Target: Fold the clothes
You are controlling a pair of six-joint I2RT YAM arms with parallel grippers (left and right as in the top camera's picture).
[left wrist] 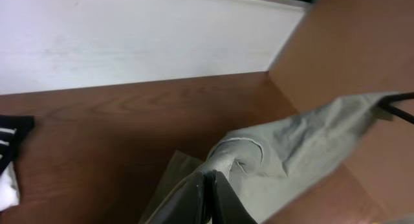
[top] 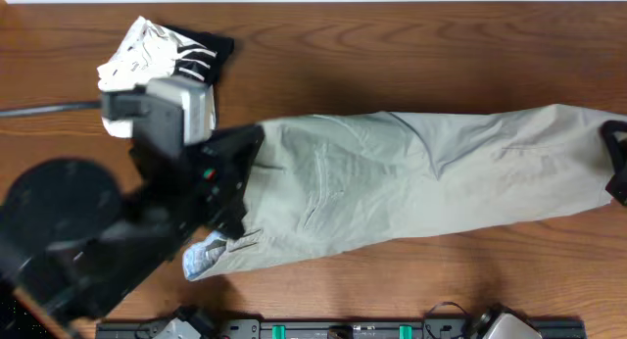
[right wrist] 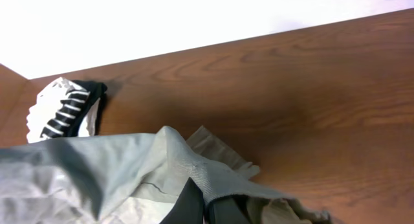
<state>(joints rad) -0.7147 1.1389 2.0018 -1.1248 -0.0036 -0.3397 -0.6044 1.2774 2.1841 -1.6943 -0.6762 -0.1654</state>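
Next, my left gripper lays the shorts down at the back [top: 431, 63] and takes the corner of the waistband, because the shorts are bunched up at it with the pale blue waistband [top: 203, 257] hanging below.
The clothes, a pair of khaki grey-green shorts, are held stretched above the wooden table [top: 392, 55] from left to right. A pale blue inner waistband [top: 206, 253] shows at their lower left corner. My left gripper [top: 250, 168] is shut on the waist end, and in the left wrist view the cloth [left wrist: 284, 146] bunches over the closed left gripper [left wrist: 208, 177]. At the far right edge my right gripper [top: 615, 161] is shut on the leg end. In the right wrist view the fabric [right wrist: 97, 166] drapes over the right gripper [right wrist: 206, 197].
A folded black-and-white striped garment [top: 162, 50] lies at the back left, also seen as the striped garment [right wrist: 68, 111] in the right wrist view. The left arm's raised round black joint [top: 59, 197] shows at the left. A black rail [top: 343, 329] runs along the front edge.
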